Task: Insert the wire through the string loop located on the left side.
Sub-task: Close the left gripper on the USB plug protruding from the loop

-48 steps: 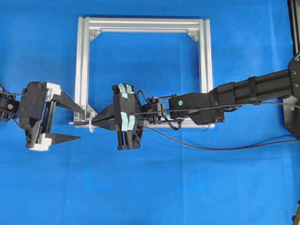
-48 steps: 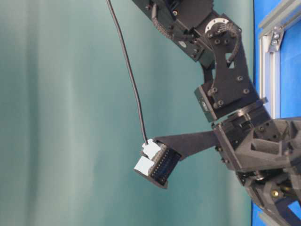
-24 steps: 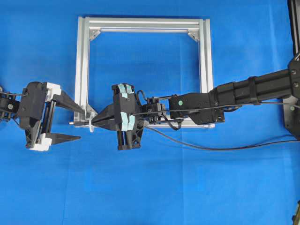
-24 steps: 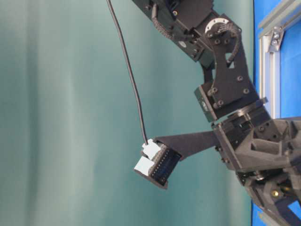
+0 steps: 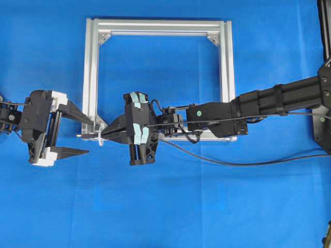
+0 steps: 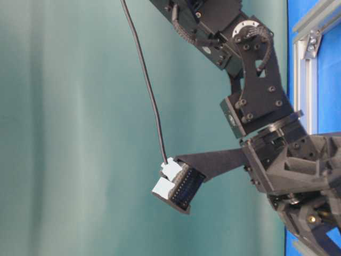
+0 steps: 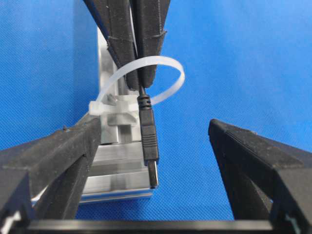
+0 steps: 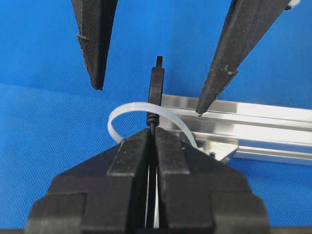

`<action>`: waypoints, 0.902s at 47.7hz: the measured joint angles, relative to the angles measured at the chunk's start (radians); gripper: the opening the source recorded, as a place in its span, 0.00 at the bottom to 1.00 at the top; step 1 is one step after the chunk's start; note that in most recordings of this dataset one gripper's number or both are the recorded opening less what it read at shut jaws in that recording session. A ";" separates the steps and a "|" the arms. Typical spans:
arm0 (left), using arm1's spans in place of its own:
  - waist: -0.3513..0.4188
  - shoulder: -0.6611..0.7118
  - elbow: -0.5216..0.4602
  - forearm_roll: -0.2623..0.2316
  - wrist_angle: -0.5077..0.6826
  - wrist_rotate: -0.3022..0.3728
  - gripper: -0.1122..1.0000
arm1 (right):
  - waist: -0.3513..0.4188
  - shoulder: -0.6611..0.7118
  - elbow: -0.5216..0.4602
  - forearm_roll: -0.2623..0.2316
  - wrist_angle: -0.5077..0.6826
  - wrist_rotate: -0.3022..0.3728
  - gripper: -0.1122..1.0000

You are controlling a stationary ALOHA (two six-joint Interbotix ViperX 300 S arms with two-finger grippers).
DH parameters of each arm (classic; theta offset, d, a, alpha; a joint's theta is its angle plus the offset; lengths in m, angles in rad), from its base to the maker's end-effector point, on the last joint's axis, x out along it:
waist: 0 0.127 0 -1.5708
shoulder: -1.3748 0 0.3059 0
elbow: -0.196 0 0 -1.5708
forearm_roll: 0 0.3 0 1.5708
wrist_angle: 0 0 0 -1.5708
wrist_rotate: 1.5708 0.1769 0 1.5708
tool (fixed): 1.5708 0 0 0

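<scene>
I expect the wire (image 7: 142, 91) will trail through and leave the loop in place when I pull the plug, because the white plastic loop (image 7: 161, 60) arches wide over the plug.
The wire's slim dark plug (image 7: 148, 141) pokes through the whitish plastic loop (image 7: 168, 61) at the silver frame's near-left corner, metal tip toward the left wrist camera. My right gripper (image 8: 152, 131) is shut on the wire just behind the plug (image 8: 155, 87), its tips at the loop (image 8: 127, 108). The left gripper (image 7: 155, 126) stands open, one finger on each side of the plug, touching nothing. From overhead, the right gripper (image 5: 103, 134) reaches across to the loop (image 5: 98, 138), facing the left gripper (image 5: 89, 136). The wire (image 5: 232, 164) trails off to the right.
The square aluminium frame (image 5: 158, 25) lies flat on the blue cloth, with triangular brackets in its corners. My right arm (image 5: 269, 101) lies across the frame's near rail. The table-level view shows arm links and a frame corner (image 6: 309, 48).
</scene>
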 measured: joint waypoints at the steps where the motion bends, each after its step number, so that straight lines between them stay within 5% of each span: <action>1: 0.000 0.000 0.000 -0.002 -0.002 -0.002 0.86 | 0.000 -0.002 0.000 0.000 0.000 0.002 0.10; 7: 0.000 0.000 0.000 -0.002 0.003 0.011 0.80 | 0.000 -0.002 0.000 0.000 0.000 0.000 0.10; 20: 0.002 0.006 -0.011 0.000 0.054 0.009 0.17 | 0.003 0.000 0.000 0.000 0.002 0.003 0.10; 43: 0.000 0.017 -0.023 0.000 0.063 0.011 0.17 | 0.006 -0.002 0.000 0.000 0.000 0.002 0.10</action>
